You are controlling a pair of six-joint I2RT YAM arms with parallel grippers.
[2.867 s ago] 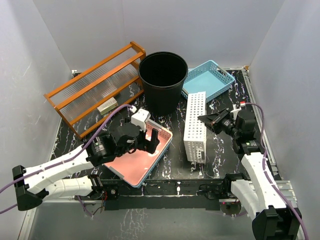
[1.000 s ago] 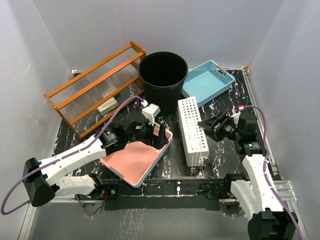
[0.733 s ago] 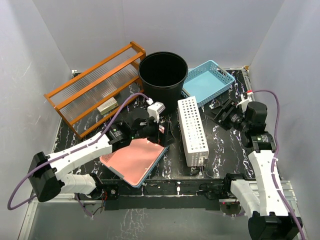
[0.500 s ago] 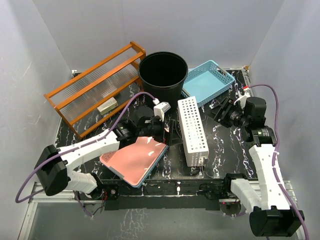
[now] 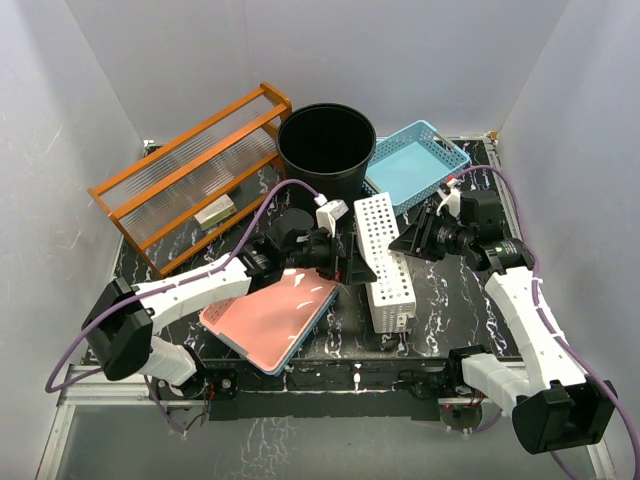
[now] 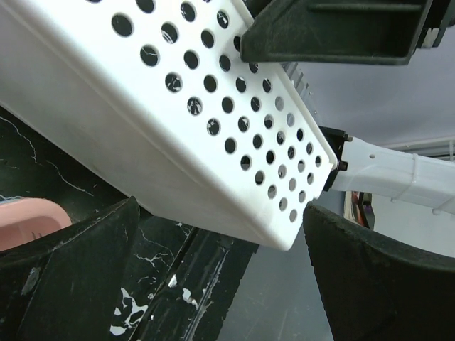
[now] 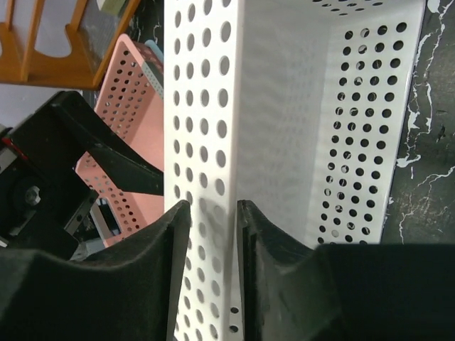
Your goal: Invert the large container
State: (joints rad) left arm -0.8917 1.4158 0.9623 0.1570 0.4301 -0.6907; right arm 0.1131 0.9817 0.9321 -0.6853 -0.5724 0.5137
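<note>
My right gripper is pinching the white basket, which leans on its side, by its upper side (image 5: pixel 374 222). Next, I will keep my grip and tip the basket so its opening (image 7: pixel 284 128) faces down, and then open my fingers and back away.
The large container, a tall round black bin (image 5: pixel 326 160), stands upright and open-topped at the back middle; neither gripper touches it and neither wrist view shows it. My left gripper (image 5: pixel 347 262) is open beside the left face of a white perforated basket (image 5: pixel 386 262), which fills the left wrist view (image 6: pixel 185 121) above the wide-apart fingers (image 6: pixel 92 263). My right gripper (image 5: pixel 408 240) is shut on the white basket's long wall (image 7: pixel 206 128), one finger on each side. The basket leans to one side.
A pink perforated basket (image 5: pixel 268 318) lies under the left arm at the front left. A wooden rack (image 5: pixel 190 175) stands at the back left, a light blue basket (image 5: pixel 418 160) at the back right. White walls enclose the table.
My left gripper has moved right from over the pink basket to the white basket. My right gripper swung back, then came in and closed on the white basket's wall; the basket has tilted.
</note>
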